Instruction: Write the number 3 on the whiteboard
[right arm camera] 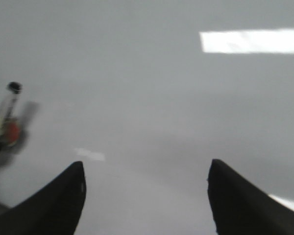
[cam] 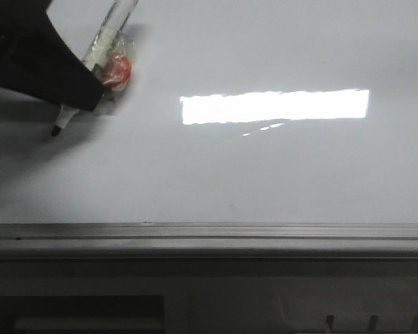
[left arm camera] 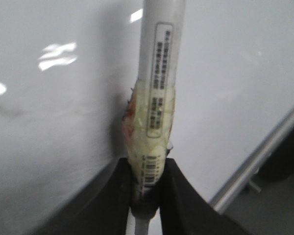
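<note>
I should take the marker's free upper body [cam: 120, 15] with my right gripper before I write the number 3, because my left gripper is holding the marker tight close to its black tip [cam: 58, 129].
The whiteboard [cam: 265, 181] fills most of the front view, glossy white-grey, with its grey metal frame [cam: 209, 233] along the near edge. No drawn line of the number 3 shows clearly on it. My left gripper [cam: 90, 90] at the far left is shut on a white marker [cam: 115, 28] wrapped in yellowish tape with a red patch [cam: 116, 69]. The marker's black tip [cam: 57, 129] is at the board surface. In the left wrist view the fingers [left arm camera: 148, 166] clamp the taped marker [left arm camera: 157, 73]. My right gripper [right arm camera: 146, 166] is open and empty above the whiteboard [right arm camera: 147, 98].
A bright rectangular light reflection [cam: 275, 106] lies on the board's middle and also shows in the right wrist view [right arm camera: 252, 41]. The marker shows at the edge of the right wrist view [right arm camera: 5, 110]. The frame edge shows in the left wrist view [left arm camera: 255, 166].
</note>
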